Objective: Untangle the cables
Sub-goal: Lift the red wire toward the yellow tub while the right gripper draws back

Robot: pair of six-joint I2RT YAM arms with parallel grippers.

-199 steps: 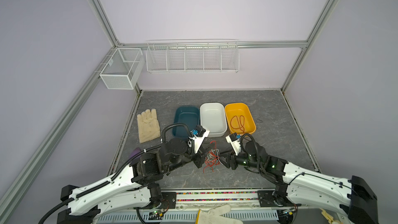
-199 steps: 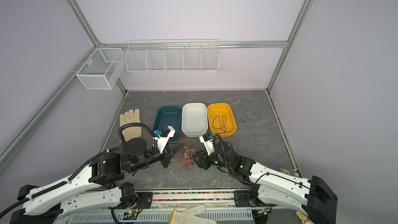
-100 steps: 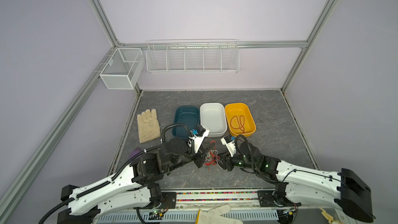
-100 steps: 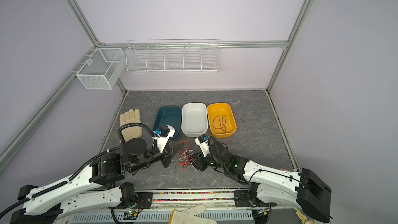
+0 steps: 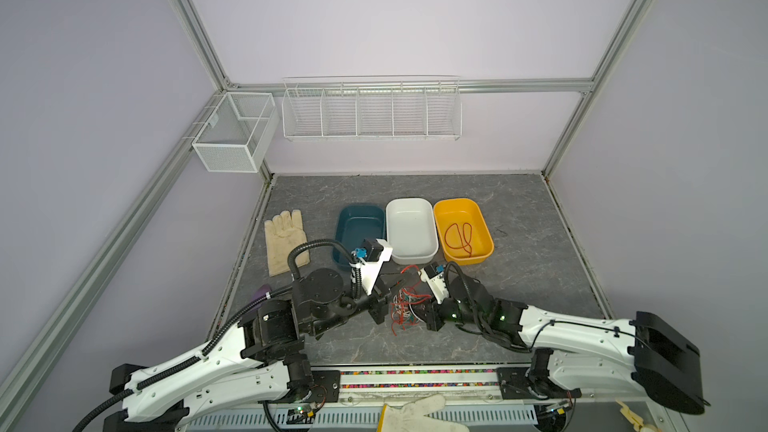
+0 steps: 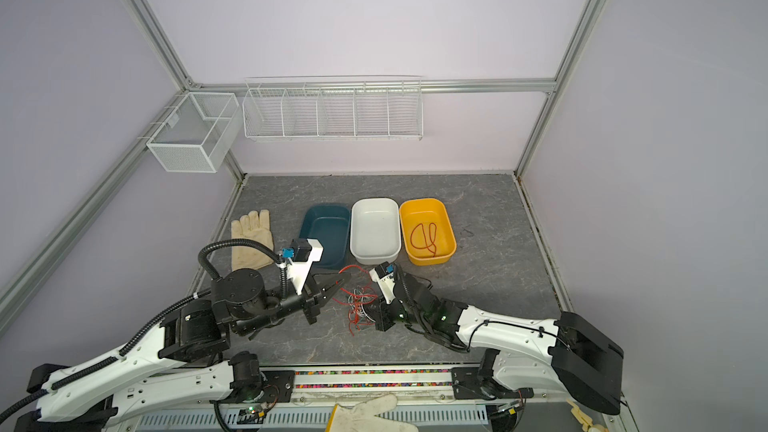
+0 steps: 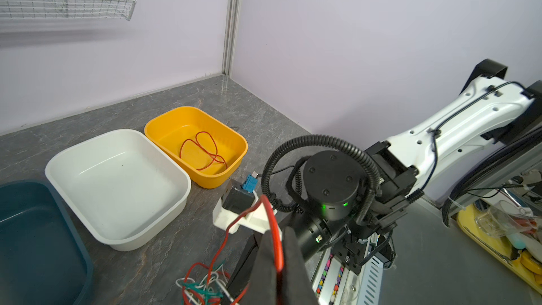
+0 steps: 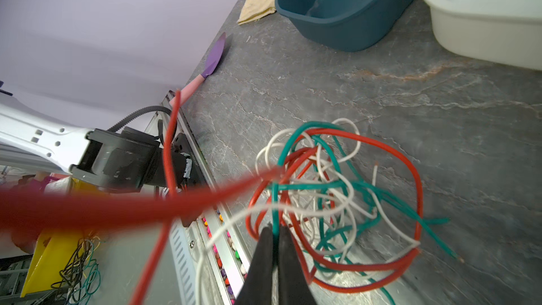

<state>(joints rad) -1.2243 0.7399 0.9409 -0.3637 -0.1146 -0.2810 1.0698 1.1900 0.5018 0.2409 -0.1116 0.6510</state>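
Next, I lift the red cable clear with my left gripper and lay it in the yellow bin (image 5: 464, 230), because the cable in my left gripper still runs down into the tangle (image 5: 405, 304).
The cables (image 5: 405, 307) lie as a tangle of red, green and white wires on the grey table (image 5: 519, 284), between my two grippers in both top views. My left gripper (image 7: 276, 234) is shut on a red cable (image 7: 271, 218) that rises out of the tangle (image 7: 205, 284); it sits at the tangle's left side (image 6: 341, 283). My right gripper (image 8: 274, 230) is shut on a green cable (image 8: 275, 200) at the near edge of the tangle (image 8: 331, 189), on its right side (image 5: 430, 317). Another red cable (image 5: 459, 238) lies coiled in the yellow bin (image 5: 487, 238).
A teal bin (image 5: 345, 218), a white bin (image 5: 409, 202) and the yellow bin stand in a row just behind the tangle. A beige glove (image 5: 284, 243) lies at the left, a purple spatula (image 8: 215, 57) by the left wall, a white glove (image 5: 415, 413) beyond the front rail.
My right gripper has moved left into the tangle and shut on the green cable. The left gripper stays shut on the red cable and has moved a little left.
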